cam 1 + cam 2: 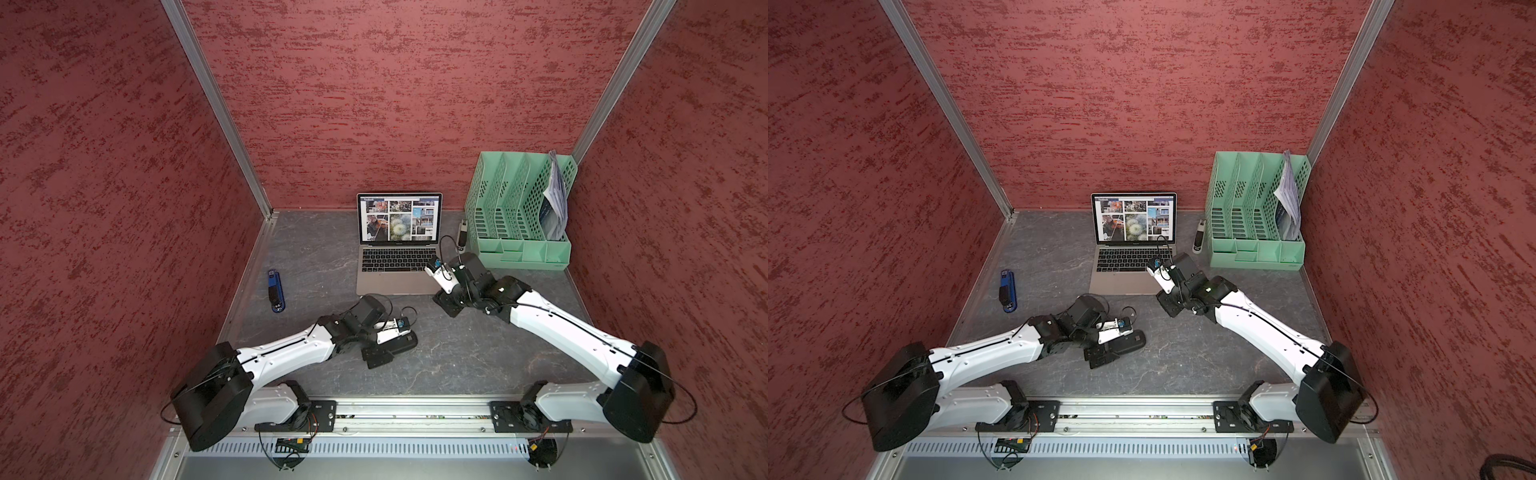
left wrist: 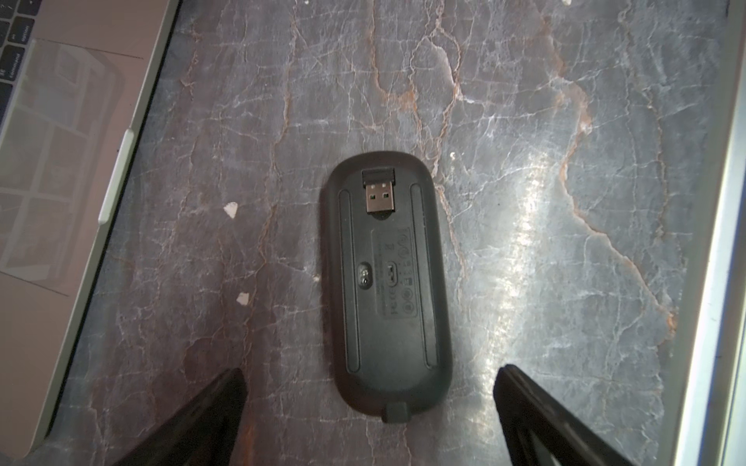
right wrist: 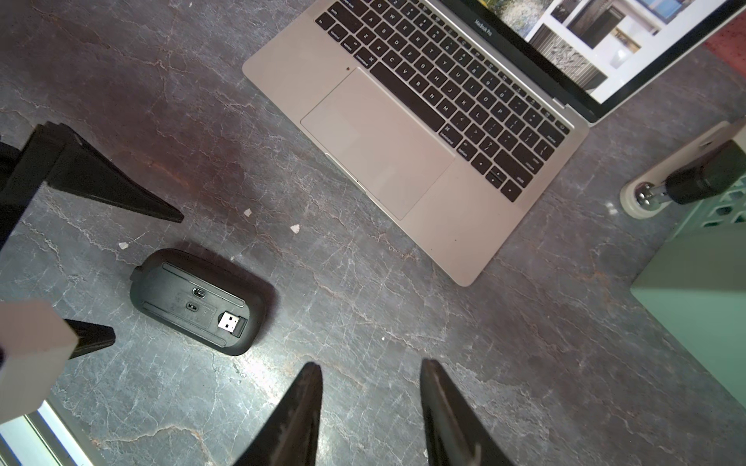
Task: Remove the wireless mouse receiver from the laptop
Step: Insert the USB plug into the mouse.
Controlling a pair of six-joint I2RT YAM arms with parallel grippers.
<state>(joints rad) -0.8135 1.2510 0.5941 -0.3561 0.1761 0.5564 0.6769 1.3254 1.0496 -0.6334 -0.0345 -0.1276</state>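
The upside-down mouse (image 1: 406,342) is lying short of the laptop's front corner, so my left gripper should go down low, take hold of the mouse's sides (image 2: 388,310) and bring the mouse toward my right gripper.
The silver-grey laptop (image 1: 397,266) (image 1: 1129,270) stands open at the back of the table, its screen showing photos. In front of it a black oval mouse (image 2: 387,302) (image 3: 193,298) lies upside down. The wireless mouse receiver (image 2: 379,195) (image 3: 232,322), a small metal plug with a black cap, sits in a slot in the mouse's underside. My left gripper (image 2: 371,369) (image 1: 390,345) hovers over the mouse, open wide, its fingers on either side and apart from it. My right gripper (image 3: 371,363) (image 1: 446,305) is open and empty, above bare table by the laptop's front right corner.
A blue-and-black stick-shaped gadget (image 1: 276,291) lies at the left of the table. A green file organiser (image 1: 521,212) with papers stands at the back right, with a small white and black stapler-like tool (image 1: 461,235) beside it. Red walls enclose three sides.
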